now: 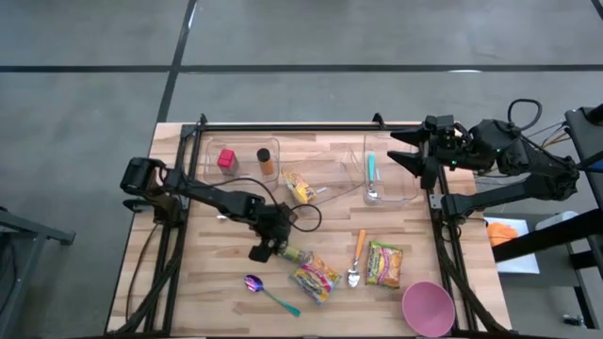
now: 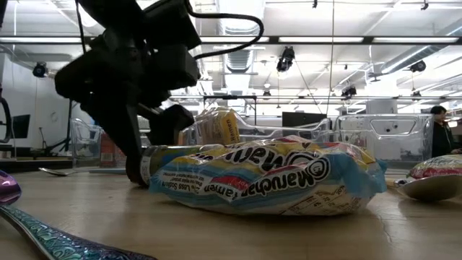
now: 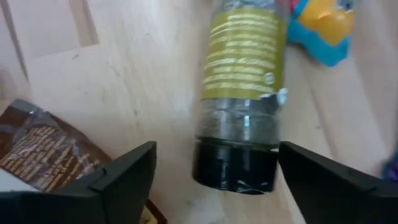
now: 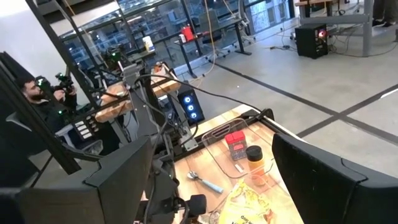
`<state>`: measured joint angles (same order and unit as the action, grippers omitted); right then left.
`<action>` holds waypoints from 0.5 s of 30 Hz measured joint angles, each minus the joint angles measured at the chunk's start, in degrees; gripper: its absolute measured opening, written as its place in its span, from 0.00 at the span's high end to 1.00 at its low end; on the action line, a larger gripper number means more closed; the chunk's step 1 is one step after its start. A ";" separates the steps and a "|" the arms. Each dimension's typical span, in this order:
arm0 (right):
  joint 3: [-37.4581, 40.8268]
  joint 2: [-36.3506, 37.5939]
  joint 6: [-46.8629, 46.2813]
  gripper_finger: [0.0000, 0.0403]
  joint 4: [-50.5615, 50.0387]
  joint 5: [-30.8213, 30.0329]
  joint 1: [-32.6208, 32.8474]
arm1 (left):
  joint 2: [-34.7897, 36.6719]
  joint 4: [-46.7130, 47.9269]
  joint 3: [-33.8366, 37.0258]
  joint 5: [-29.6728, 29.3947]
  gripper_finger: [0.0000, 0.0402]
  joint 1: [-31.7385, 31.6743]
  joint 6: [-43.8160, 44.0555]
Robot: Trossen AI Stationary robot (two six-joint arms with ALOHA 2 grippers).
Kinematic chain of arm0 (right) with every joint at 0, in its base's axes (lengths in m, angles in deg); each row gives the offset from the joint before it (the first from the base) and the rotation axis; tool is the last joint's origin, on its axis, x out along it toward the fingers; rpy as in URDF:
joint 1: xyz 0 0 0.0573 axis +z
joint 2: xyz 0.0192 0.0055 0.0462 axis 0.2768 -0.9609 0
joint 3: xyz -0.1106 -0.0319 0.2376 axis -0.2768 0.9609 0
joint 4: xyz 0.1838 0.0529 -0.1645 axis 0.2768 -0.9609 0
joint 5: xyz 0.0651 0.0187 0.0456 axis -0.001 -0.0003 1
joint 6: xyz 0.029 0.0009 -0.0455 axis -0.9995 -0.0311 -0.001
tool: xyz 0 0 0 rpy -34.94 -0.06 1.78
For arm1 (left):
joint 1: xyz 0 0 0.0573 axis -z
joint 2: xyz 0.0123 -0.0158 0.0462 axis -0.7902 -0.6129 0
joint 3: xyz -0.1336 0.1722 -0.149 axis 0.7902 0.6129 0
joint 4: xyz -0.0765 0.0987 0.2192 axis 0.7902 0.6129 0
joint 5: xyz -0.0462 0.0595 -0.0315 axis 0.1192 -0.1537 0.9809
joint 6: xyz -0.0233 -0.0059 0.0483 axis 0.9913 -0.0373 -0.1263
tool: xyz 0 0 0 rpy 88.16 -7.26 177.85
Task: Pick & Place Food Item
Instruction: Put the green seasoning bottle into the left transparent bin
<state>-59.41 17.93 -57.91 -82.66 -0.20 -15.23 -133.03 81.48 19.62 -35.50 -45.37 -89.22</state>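
I should pick up the jar by its black cap, because it is lying on its side with the cap toward my left gripper, and then hold out its label end to my right gripper.
A clear jar with a black cap and an olive label lies on its side on the wooden table, and it also shows in the left wrist view. Its far end is next to a colourful ramen packet. My left gripper is open and low over the table. Its two fingers stand on either side of the jar's black cap, and a gap shows only on the left side. In the low view the left gripper stands at the jar's cap end. My right gripper is open and empty, held above the table's far right.
A brown packet lies beside the left finger. Two clear bins stand at the back: the left one holds a red item and an orange jar, the right one a teal utensil. A yellow packet, green packet, two spoons and a pink bowl lie around.
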 joint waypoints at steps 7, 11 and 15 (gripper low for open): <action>0.00 0.05 -0.01 0.19 0.07 0.02 0.00 | -3.13 -0.33 -0.33 -0.69 0.10 0.60 -0.28; 0.00 0.09 0.01 0.19 0.09 0.01 0.02 | -2.75 -0.10 -0.27 -1.80 0.14 0.98 -2.91; 0.00 0.09 0.26 0.19 0.09 0.00 0.02 | -2.69 0.32 -0.26 -1.99 0.24 0.96 -4.87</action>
<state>-59.41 18.02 -57.65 -82.57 -0.19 -15.21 -135.72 81.80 19.35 -37.49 -44.41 -94.09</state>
